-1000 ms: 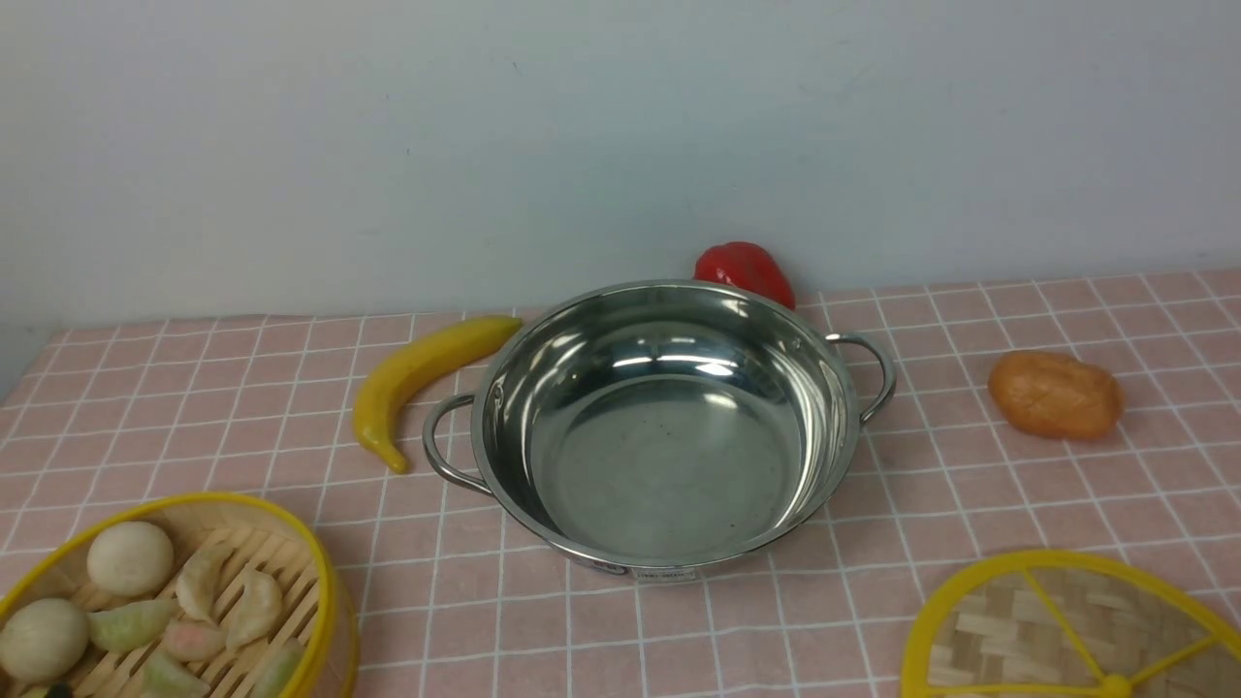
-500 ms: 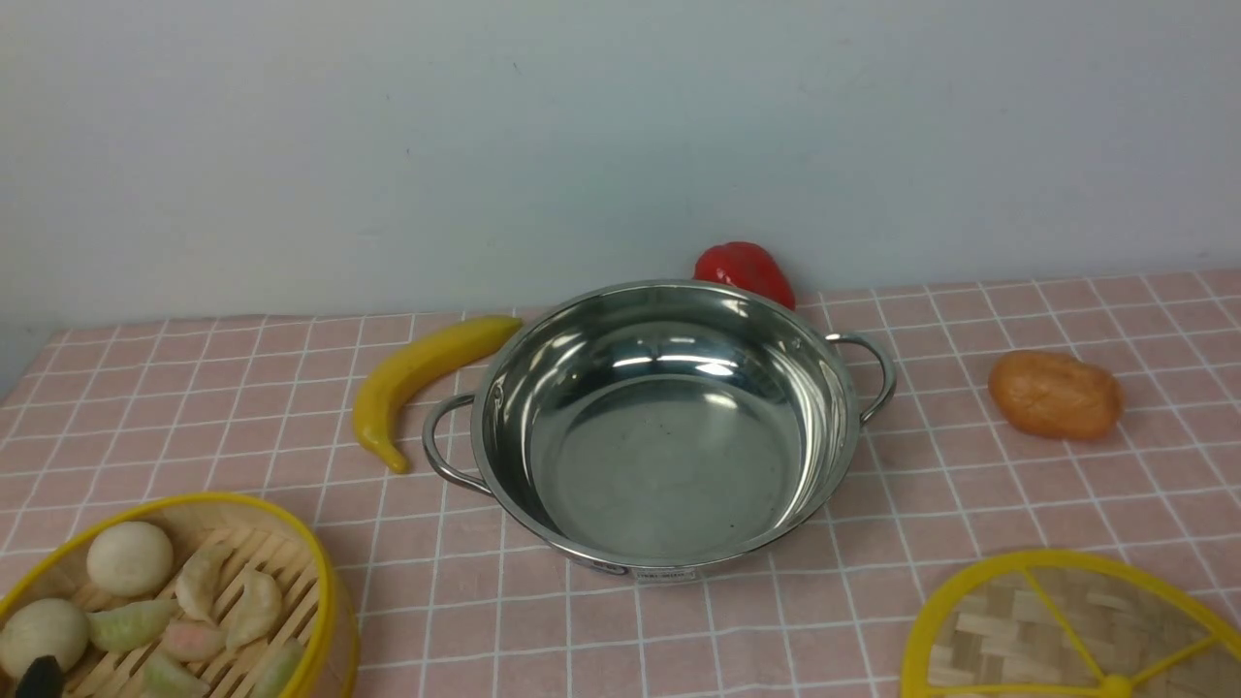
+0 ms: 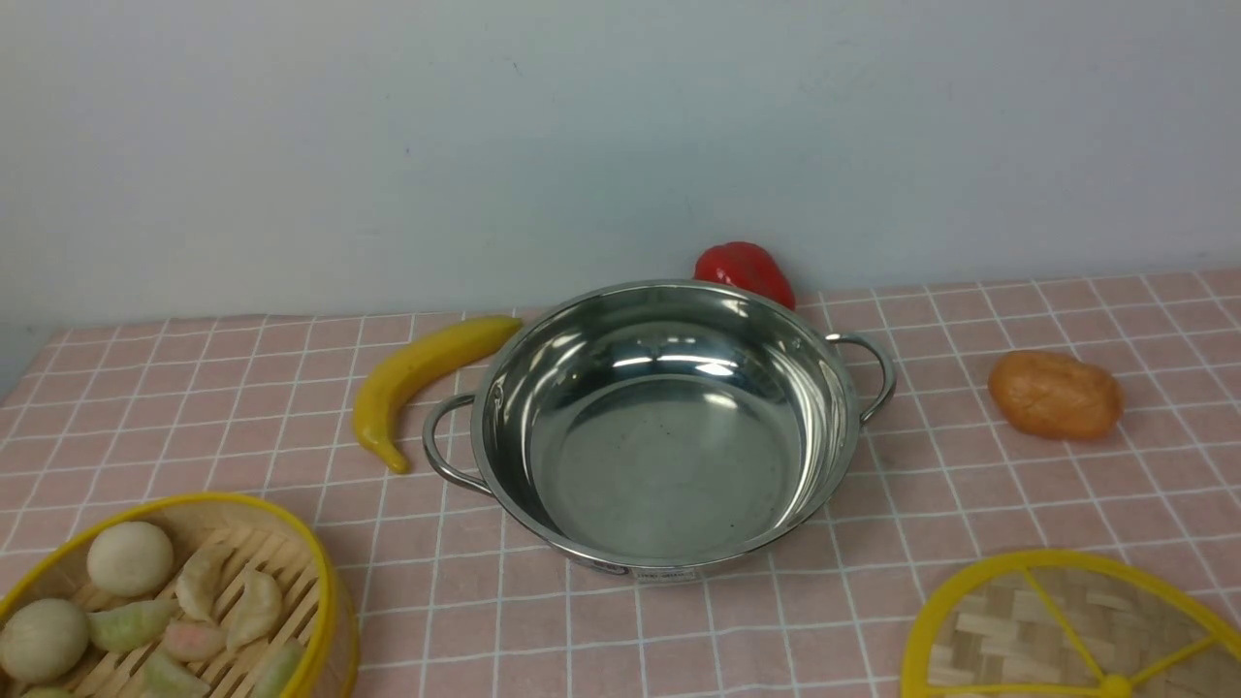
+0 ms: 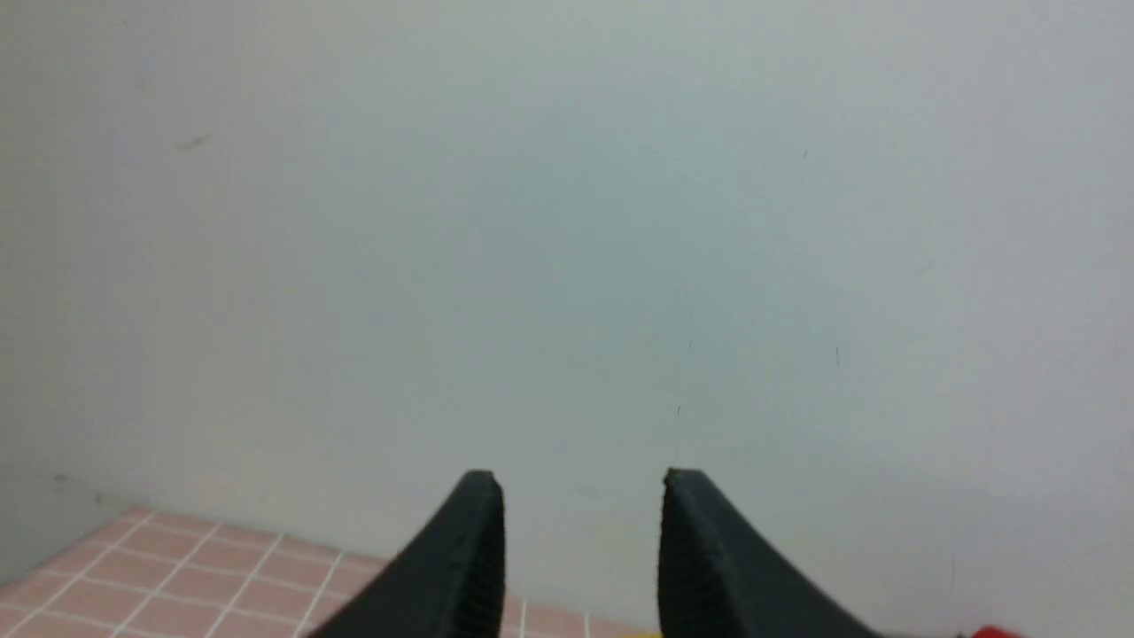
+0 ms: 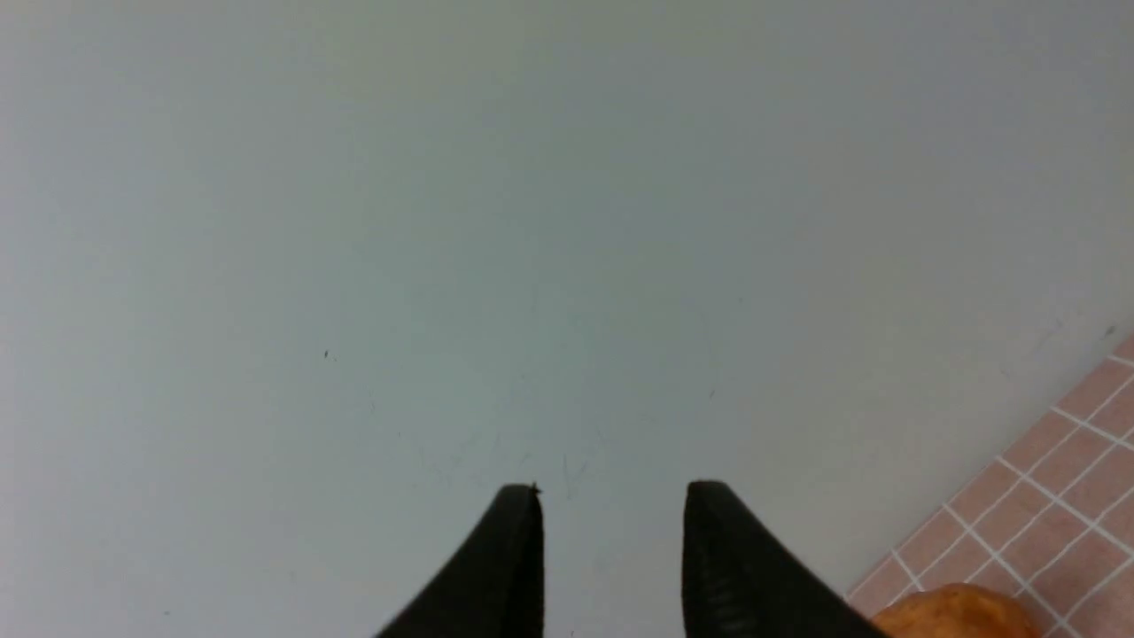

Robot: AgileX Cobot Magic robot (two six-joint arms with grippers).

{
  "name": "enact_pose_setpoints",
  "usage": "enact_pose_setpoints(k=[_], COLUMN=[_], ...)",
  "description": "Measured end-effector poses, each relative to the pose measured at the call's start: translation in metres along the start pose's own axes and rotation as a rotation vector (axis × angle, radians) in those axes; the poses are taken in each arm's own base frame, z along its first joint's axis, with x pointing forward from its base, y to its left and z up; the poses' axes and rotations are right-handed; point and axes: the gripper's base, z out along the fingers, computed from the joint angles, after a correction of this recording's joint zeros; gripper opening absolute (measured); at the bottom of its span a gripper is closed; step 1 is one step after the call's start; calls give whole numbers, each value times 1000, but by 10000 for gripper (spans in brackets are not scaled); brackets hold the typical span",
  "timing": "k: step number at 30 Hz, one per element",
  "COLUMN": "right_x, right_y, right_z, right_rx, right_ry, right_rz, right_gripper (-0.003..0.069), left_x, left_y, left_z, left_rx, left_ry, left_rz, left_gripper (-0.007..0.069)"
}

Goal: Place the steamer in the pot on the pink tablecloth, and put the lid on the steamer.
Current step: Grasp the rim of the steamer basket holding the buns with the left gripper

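I expect the steamer (image 3: 186,611) to go down inside the pot when I lower it, because the pot's wide opening (image 3: 666,425) looks wider than the yellow rim.
The steamer (image 3: 208,500), a bamboo basket with a yellow rim and toy buns and dumplings inside, sits at the near left on the pink tablecloth (image 3: 194,417). The empty steel pot (image 3: 669,465) stands in the middle. The woven lid (image 3: 1057,630) lies at the near right, partly cut off by the frame. Neither gripper shows in the front view. In the left wrist view my left gripper (image 4: 582,478) is open and empty, facing the wall. In the right wrist view my right gripper (image 5: 613,487) is open and empty, also facing the wall.
A yellow banana (image 3: 417,373) lies left of the pot. A red pepper (image 3: 745,269) sits behind the pot by the wall. An orange-brown bread roll (image 3: 1055,395) lies at the right and also shows in the right wrist view (image 5: 957,611).
Half a second ago a black gripper tip showed at the bottom left edge over the steamer; it is now out of the front view. Nothing on the cloth moved.
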Motion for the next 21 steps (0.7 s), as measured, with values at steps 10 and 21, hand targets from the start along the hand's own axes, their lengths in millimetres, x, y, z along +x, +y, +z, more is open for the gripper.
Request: enact_pose_setpoints(k=[10, 21], right_x=[10, -14], right_y=[-6, 39], right_z=[-1, -2], right_rx=[65, 9], right_ry=[109, 206], right_rz=[1, -343], right_gripper=[242, 242], left_x=[-5, -29], left_y=[-1, -10], left_z=[0, -1], left_rx=[10, 17], left_ry=[-59, 7], left_rz=[-122, -206], left_gripper=[243, 243])
